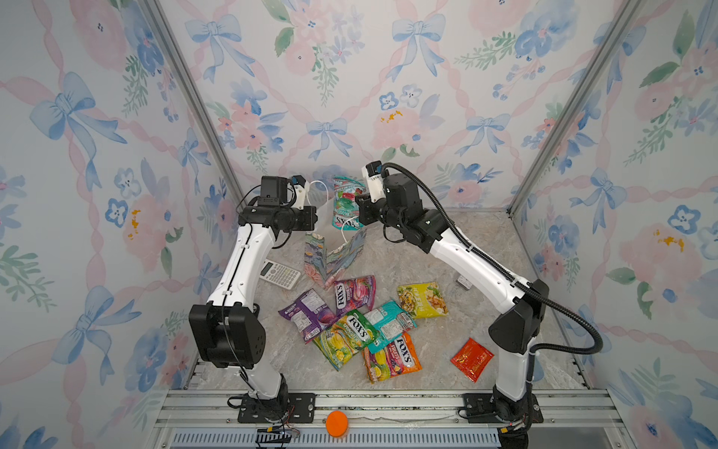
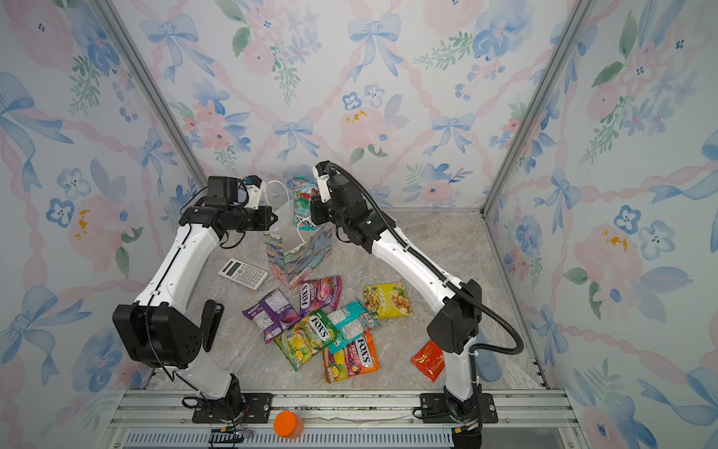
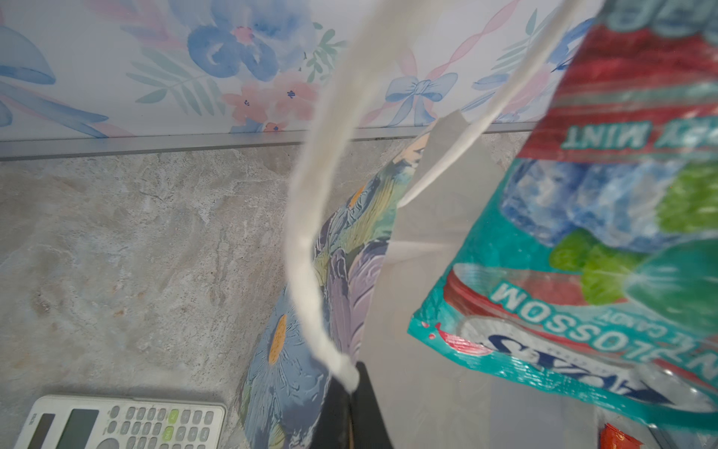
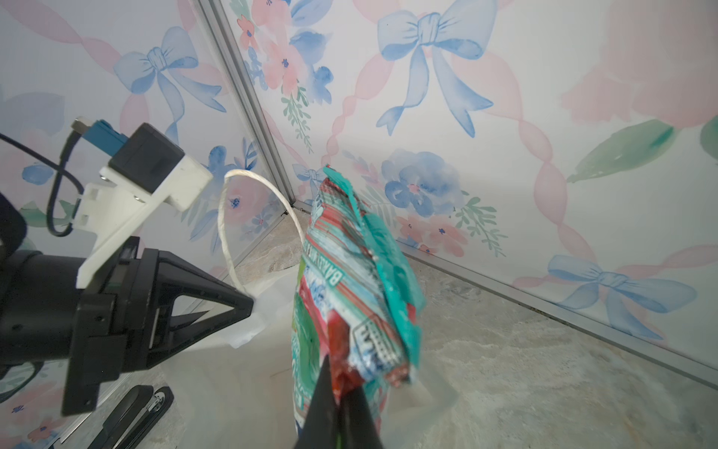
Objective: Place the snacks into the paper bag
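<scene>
The mint snack packet (image 1: 347,196) is hanging above the opening (image 1: 334,230) of the paper bag. My right gripper should lower the packet into the bag before the gripper opens.
The paper bag (image 1: 334,256) (image 2: 299,256) stands at the back of the table with its mouth held wide. My left gripper (image 1: 315,216) (image 3: 351,388) is shut on the bag's rim at the foot of a white cord handle (image 3: 311,233). My right gripper (image 1: 359,206) (image 4: 338,388) is shut on a teal and red mint snack packet (image 1: 345,202) (image 4: 349,291), which hangs above the bag's mouth. On the table in front lie more snacks: purple (image 1: 307,313), pink (image 1: 353,293), green-yellow (image 1: 345,338), teal (image 1: 390,324), orange (image 1: 392,357), yellow (image 1: 421,299) and a red sachet (image 1: 471,358).
A grey-white calculator (image 1: 279,274) lies left of the bag, close to my left arm. A small square clock (image 1: 464,282) sits under my right arm. An orange disc (image 1: 337,423) rests on the front rail. Flowered walls close in the back and both sides.
</scene>
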Controlling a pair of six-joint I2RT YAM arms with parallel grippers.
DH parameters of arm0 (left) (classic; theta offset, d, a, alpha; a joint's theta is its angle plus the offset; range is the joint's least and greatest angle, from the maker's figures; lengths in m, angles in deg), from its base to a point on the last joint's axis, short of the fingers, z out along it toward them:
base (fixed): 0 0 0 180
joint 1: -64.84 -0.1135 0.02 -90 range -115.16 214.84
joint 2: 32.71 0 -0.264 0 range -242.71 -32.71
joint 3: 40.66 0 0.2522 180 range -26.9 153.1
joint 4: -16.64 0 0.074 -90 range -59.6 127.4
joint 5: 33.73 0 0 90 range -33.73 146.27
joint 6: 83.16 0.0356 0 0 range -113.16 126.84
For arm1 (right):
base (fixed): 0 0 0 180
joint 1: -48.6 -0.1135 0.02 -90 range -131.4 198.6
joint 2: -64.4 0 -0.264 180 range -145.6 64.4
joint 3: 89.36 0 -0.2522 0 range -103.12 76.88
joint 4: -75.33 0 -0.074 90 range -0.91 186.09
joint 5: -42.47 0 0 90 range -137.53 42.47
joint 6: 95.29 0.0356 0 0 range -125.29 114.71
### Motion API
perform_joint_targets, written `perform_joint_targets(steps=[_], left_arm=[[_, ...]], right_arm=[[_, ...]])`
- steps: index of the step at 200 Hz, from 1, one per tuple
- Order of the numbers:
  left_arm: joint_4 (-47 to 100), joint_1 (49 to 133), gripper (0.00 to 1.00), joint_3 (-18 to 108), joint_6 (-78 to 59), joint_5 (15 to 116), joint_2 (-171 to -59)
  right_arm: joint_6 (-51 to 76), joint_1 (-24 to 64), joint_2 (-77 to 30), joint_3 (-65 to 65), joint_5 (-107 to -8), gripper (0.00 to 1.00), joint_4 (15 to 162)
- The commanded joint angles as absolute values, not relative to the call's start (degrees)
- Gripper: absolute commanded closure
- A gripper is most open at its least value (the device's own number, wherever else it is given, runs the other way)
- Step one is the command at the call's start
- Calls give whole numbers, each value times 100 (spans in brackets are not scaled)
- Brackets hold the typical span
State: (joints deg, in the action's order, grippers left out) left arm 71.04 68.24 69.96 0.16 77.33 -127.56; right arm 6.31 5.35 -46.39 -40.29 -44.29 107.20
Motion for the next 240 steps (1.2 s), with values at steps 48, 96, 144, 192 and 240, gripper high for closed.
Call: perform_joint_targets(steps=[48, 96, 144, 192, 240], left_arm=[[7193, 6835, 100, 6908, -101, 7738, -12678], [7202, 6835, 100, 6908, -116, 7763, -12678], [7202, 6833, 100, 6905, -107, 7772, -12682], [7196, 6828, 100, 6890, -100, 7754, -12685], [7200, 6800, 100, 6895, -99, 7728, -12686]], right_arm=[[1429, 457, -4381, -3660, -4609, 100, 9844], [1559, 347, -4753, -4051, -4586, 100, 9842], [1698, 288, -5099, -4365, -4628, 100, 9898], [1789, 276, -5024, -4156, -4639, 100, 9805], [1884, 275, -4692, -3605, -4676, 100, 9594]])
